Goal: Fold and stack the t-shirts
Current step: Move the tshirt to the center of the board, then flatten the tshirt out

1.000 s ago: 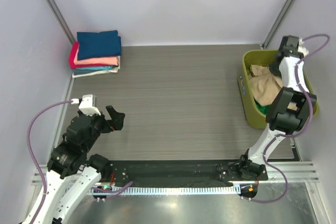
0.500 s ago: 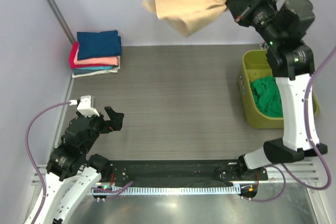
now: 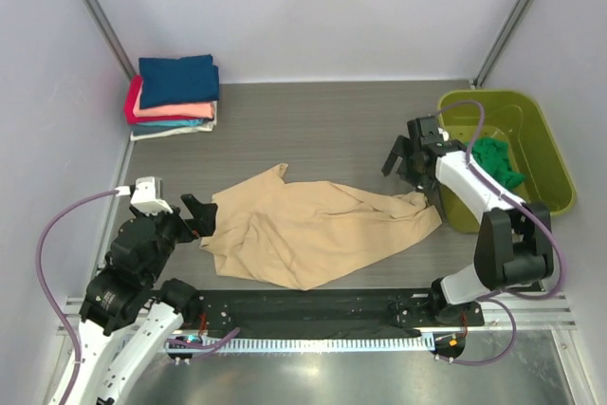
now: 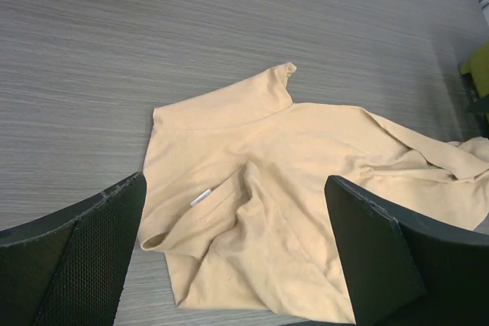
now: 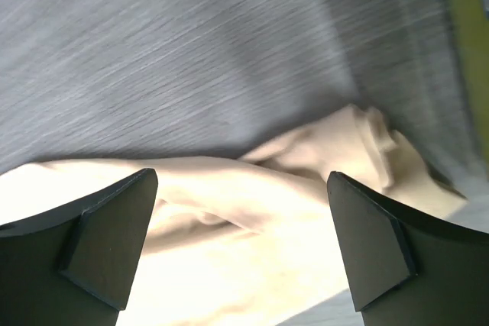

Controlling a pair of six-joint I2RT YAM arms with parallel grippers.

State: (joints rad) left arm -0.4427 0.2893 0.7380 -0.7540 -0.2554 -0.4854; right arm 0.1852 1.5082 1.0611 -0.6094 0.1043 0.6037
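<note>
I can see the tan t-shirt's bunched end (image 3: 419, 204) folded in beside the lime tub, so next my right gripper pinches the t-shirt's far edge there (image 3: 388, 201) and pulls it toward the back wall.
A tan t-shirt (image 3: 313, 230) lies crumpled and spread across the near middle of the table, its collar and label toward the left (image 4: 306, 181). My left gripper (image 3: 203, 219) hovers open at the shirt's left edge, fingers wide apart over the collar (image 4: 234, 179), holding nothing. Just above the shirt's bunched right end (image 5: 252, 211) my right gripper (image 3: 403, 160) is open and empty (image 5: 241, 175). A green t-shirt (image 3: 496, 160) sits in the lime tub (image 3: 536, 130). Several folded t-shirts (image 3: 174, 94), navy on top, form a stack at the far left.
The lime tub stands at the right edge of the table, close behind the right wrist. Walls and metal frame posts (image 3: 95, 16) close in the left, back and right sides. The black base rail (image 3: 313, 308) runs along the near edge.
The right gripper lifted the tan t-shirt out of the tub, swung it high over the table, then came down and let it go. The shirt now lies on the table. The left arm shifted slightly.
</note>
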